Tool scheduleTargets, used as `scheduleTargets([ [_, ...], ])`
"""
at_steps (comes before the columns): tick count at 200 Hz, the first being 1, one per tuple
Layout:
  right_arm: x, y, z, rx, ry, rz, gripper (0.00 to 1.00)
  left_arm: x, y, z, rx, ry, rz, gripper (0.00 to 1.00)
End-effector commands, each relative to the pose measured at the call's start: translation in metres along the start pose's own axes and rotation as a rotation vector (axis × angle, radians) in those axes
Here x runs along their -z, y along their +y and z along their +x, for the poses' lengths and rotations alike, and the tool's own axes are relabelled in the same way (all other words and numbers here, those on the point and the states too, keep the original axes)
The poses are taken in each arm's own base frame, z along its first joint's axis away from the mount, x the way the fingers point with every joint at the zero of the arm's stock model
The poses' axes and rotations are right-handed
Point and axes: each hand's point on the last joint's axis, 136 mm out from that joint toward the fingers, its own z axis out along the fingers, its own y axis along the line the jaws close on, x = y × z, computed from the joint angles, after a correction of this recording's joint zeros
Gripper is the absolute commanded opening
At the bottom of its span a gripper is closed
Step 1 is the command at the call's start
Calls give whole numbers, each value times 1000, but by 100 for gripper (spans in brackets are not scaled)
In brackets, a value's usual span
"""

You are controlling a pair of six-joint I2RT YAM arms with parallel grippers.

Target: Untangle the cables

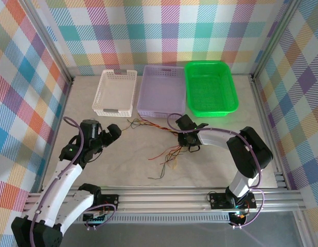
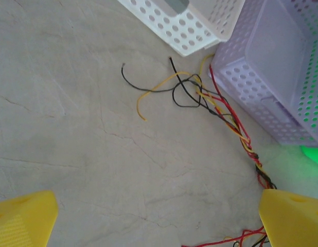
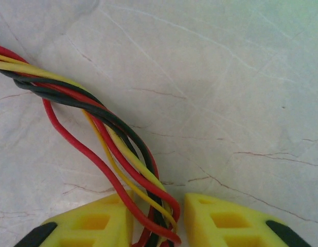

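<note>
I should keep my left gripper moving toward the twisted stretch (image 1: 148,122) beside the cables' far ends (image 1: 133,124) and close it there, as the table is clear from its open fingers to those ends.
The cables (image 1: 166,153), thin red, yellow and black wires, lie tangled on the pale table between the arms, with a twisted stretch running up-left toward the baskets. My right gripper (image 1: 189,146) is down on the tangle's right end. In the right wrist view the twisted bundle (image 3: 112,123) passes between its yellow fingers (image 3: 97,221); the jaws stand narrow around it, with a small gap left on the right side. My left gripper (image 1: 116,131) hovers wide open left of the loose wire ends (image 2: 221,108), and nothing lies between its fingertips (image 2: 25,216).
Three baskets stand in a row at the back: white (image 1: 115,92), purple (image 1: 161,90) and green (image 1: 210,87). The cables' far ends lie right against the purple basket's front corner (image 2: 236,77). An aluminium rail (image 1: 164,198) runs along the near edge.
</note>
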Motion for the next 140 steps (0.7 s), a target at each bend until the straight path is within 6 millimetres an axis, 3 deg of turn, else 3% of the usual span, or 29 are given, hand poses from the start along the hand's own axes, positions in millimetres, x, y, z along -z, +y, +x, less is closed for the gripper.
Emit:
scheduleTargets([
  [1, -32, 22, 3, 7, 7, -94, 25, -4, -9, -1, -18, -6, -12, 100],
  [26, -32, 22, 3, 20, -1, -97, 17, -12, -18, 7, -63, 22, -21, 100],
  [42, -28, 25, 4, 51, 0, -115, 0, -16, -24, 13, -87, 41, -22, 100],
  [91, 2, 30, -5, 146, -82, -175, 0, -20, -46, 28, -101, 76, 32, 100],
  [140, 52, 45, -12, 249, -199, -308, 0, -16, -70, 40, -70, 109, 113, 100],
])
